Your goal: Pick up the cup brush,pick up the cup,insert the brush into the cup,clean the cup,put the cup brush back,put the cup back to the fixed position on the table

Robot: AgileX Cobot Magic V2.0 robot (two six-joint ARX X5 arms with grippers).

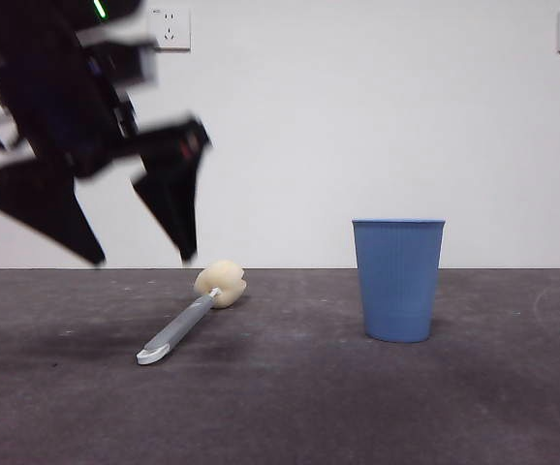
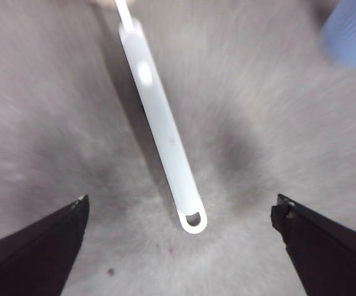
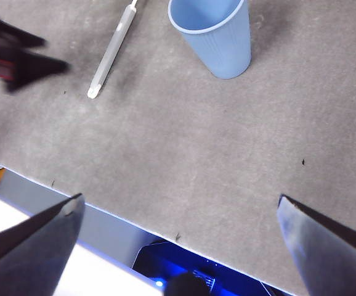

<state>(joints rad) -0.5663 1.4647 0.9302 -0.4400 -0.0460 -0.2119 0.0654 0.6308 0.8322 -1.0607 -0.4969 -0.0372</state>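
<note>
The cream sponge head point(image 1: 221, 283) will go in with room to spare when I push it in, because the blue cup's opening point(image 1: 398, 222) is wider than the head.
The cup brush point(image 1: 191, 316) lies flat on the table point(image 1: 290, 407), its cream sponge head away from the camera and its grey handle toward the front. The blue ribbed cup point(image 1: 397, 279) stands upright to its right. My left gripper point(image 1: 144, 254) hangs open just above the brush's handle, which lies between the jaws in the left wrist view point(image 2: 163, 129). The cup shows at that view's corner point(image 2: 353, 34). My right gripper point(image 3: 179, 216) is open and empty, high over the table's front edge, with the cup point(image 3: 214, 34) and brush point(image 3: 111, 50) ahead of it.
Two wall sockets point(image 1: 170, 28) sit on the white wall behind. The table's front edge point(image 3: 104, 213) shows in the right wrist view, with a blue-lit unit below it. The left arm's dark jaws point(image 3: 15, 52) show at that view's side.
</note>
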